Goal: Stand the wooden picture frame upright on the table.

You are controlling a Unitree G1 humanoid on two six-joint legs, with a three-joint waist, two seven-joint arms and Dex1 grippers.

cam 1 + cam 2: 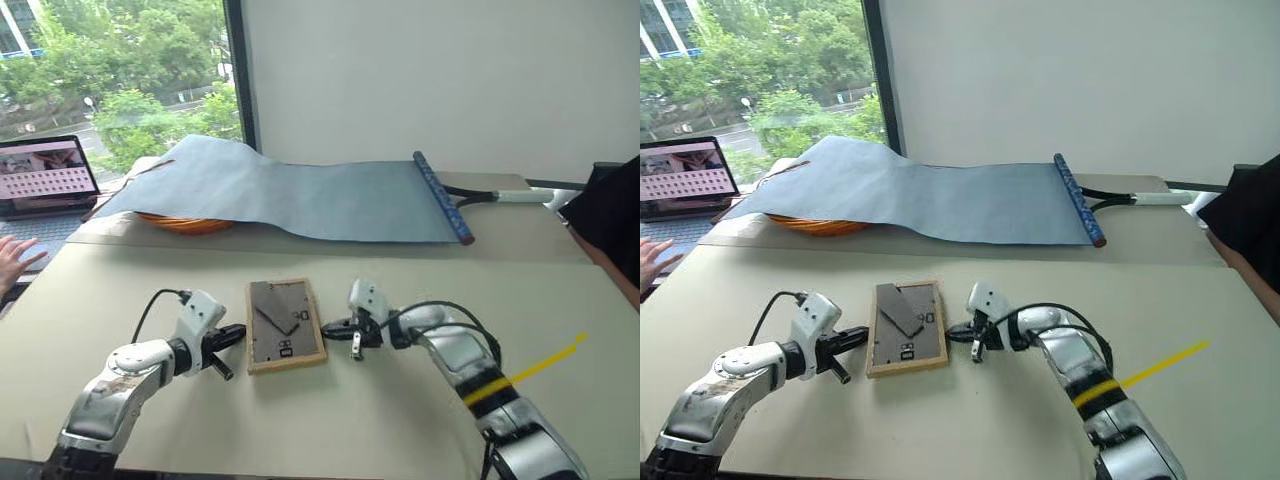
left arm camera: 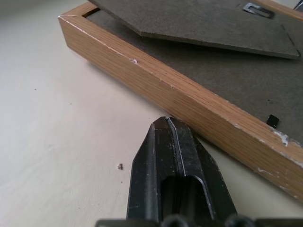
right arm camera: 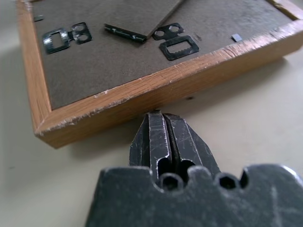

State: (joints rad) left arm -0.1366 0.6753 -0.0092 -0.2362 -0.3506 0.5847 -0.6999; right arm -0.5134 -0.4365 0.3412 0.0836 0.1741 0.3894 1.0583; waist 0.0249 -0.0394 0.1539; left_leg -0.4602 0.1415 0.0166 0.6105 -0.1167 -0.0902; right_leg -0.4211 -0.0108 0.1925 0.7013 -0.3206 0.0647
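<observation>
I can only push the flat frame's long edge (image 1: 250, 320) with my left gripper's shut fingers, so next I roll my left gripper, open it and clamp that edge (image 1: 252, 357) by the frame's near corner.
The wooden picture frame (image 1: 285, 325) lies flat on the table (image 1: 400, 430), dark grey back up, with its stand flap (image 1: 277, 310) partly lifted. My left gripper (image 1: 241, 334) is shut, empty, and points at the frame's left side. In the left wrist view its closed tips (image 2: 166, 121) sit right at the light-wood edge (image 2: 199, 106). My right gripper (image 1: 326, 326) is shut too, with nothing held, and its tips (image 3: 158, 116) come right up to the frame's right side (image 3: 142, 92). I cannot tell whether either one touches the wood.
A blue-grey sheet (image 1: 300, 195) with a dark rolled end (image 1: 443, 197) drapes over an orange object (image 1: 185, 225) at the back. A laptop (image 1: 45, 175) and a person's hand (image 1: 15, 258) are at far left. Yellow tape (image 1: 545, 360) and a dark sleeve (image 1: 610, 220) are on the right.
</observation>
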